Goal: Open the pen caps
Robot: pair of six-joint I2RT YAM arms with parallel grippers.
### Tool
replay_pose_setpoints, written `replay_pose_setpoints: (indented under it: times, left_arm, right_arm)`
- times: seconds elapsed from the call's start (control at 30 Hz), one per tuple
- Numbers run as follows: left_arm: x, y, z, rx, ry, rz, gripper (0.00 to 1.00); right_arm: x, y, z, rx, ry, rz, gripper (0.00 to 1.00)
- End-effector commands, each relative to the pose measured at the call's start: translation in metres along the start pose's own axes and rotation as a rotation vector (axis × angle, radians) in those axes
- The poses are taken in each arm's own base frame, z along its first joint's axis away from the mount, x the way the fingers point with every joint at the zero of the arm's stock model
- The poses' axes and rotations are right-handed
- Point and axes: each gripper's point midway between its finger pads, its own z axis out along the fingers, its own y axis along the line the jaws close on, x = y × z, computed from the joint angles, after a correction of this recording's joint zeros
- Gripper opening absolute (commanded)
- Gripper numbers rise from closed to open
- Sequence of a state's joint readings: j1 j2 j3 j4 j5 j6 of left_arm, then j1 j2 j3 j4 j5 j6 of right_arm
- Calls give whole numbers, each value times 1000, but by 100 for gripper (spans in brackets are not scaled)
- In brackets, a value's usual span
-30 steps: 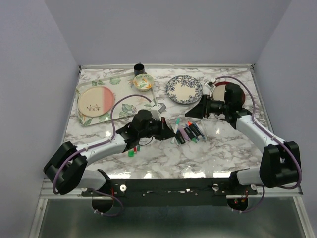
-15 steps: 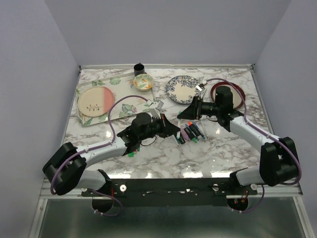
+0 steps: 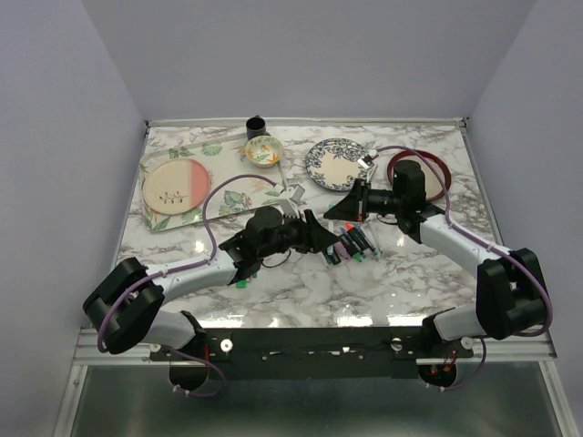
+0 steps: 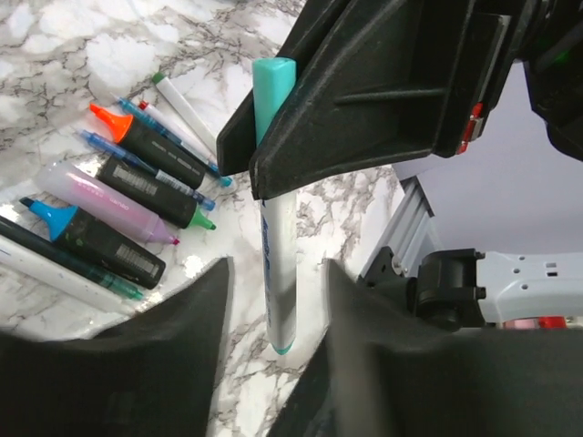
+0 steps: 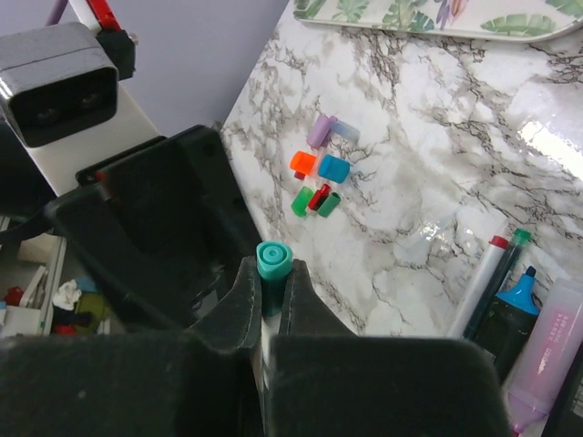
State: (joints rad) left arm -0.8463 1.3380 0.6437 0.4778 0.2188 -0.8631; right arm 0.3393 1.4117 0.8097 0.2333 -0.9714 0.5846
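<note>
The left gripper's open fingers have the pen's lower end (image 4: 281,340) shallow between them, so the robot should move the left gripper in and clamp the white body (image 4: 281,269) of the pen before it pulls.
A white-barrelled pen (image 4: 277,273) with a teal pen cap (image 4: 273,84) hangs in the air between both arms. My right gripper (image 5: 271,269) is shut on its capped end, and the teal pen cap (image 5: 274,259) pokes out past the fingertips. My left gripper (image 4: 276,284) is open, its jaws either side of the barrel without touching it. Both grippers meet above mid-table, the left gripper (image 3: 319,238) just below the right gripper (image 3: 341,211). Several uncapped pens (image 4: 118,196) lie side by side on the marble. Several loose pen caps (image 5: 319,177) lie in a cluster.
A flowered tray (image 3: 219,177) with a pink plate (image 3: 175,187) sits at the back left. A small bowl (image 3: 263,150), a black cup (image 3: 256,126), a blue patterned plate (image 3: 338,164) and a red-rimmed plate (image 3: 437,168) stand along the back. The pens (image 3: 355,244) lie right of centre.
My left gripper has opened and let go of the pen barrel. My right gripper moved left to the pen and shut on its capped end.
</note>
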Motion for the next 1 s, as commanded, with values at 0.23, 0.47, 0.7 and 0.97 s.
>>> replay_pose_setpoints:
  times: [0.23,0.47,0.7,0.97]
  left_arm:
    - [-1,-5,13,11,35,49,99]
    - [-5,-1,21,-13,29,65,99]
    - [-3,3,23,-14,26,53,92]
    - [5,5,25,-11,53,22,0]
  right_arm:
    - [-4,12,0,-43,-19,-29,1]
    - [-3,14,0,-55,-11,-23,0]
    - [-3,15,0,-57,-10,-28,1]
    - [-4,13,0,-45,-14,-36,1]
